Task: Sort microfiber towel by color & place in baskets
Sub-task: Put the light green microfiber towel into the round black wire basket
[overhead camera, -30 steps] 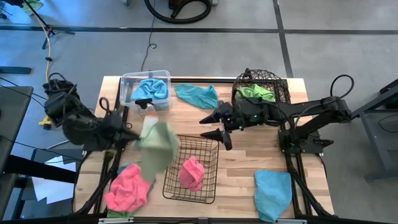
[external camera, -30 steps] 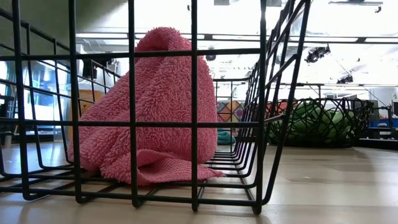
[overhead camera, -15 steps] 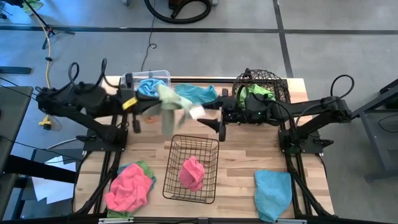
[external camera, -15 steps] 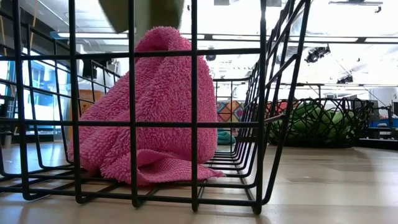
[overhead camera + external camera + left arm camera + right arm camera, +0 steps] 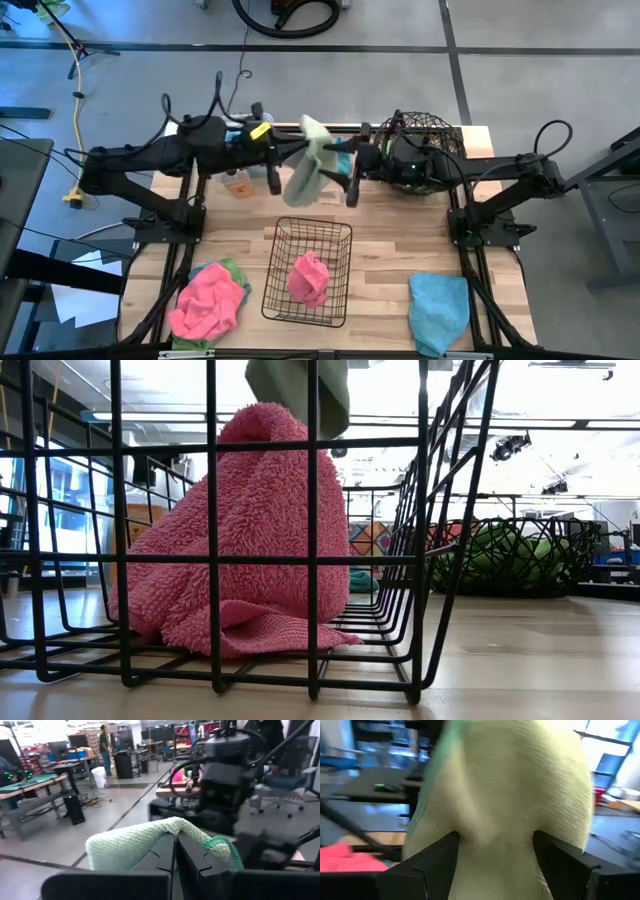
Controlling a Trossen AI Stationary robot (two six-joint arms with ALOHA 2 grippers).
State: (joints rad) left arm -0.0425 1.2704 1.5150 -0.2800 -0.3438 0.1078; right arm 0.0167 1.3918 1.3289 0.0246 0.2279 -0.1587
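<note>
The lime green towel [image 5: 311,166] is in my left gripper, far from the round woven basket [image 5: 515,558]. Next, my right gripper takes over the towel and carries it to the basket.
My left gripper [image 5: 290,153] [image 5: 176,851] is shut on a lime green towel [image 5: 308,165] held in the air over the table's far middle. The towel's lower end [image 5: 300,388] hangs above the black wire basket [image 5: 308,268], which holds a pink towel [image 5: 250,540]. My right gripper [image 5: 342,166] [image 5: 495,856] faces it from the right, open, with a finger on either side of the towel [image 5: 505,795]. The round woven basket [image 5: 425,135] holds green towels [image 5: 510,555]. My left arm mostly hides the clear bin. My left gripper pinches a folded ridge of the lime green towel [image 5: 172,827] between its two fingers, coming level from the table's left. The towel is lifted clear and hangs slack below the fingers. My right gripper's fingers [image 5: 440,857] flank the towel; whether they touch it I cannot tell.
A blue towel [image 5: 338,152] lies on the far middle of the table, partly under the held towel. Another blue towel [image 5: 438,310] lies at the near right corner. A pink towel [image 5: 208,300] rests on a green one at the near left.
My left gripper has carried the lime green towel up from the near left side, toward the far edge and to the right, up to my right gripper. The towel is now clear of the table and hanging. My right gripper has moved toward the far edge around the towel.
</note>
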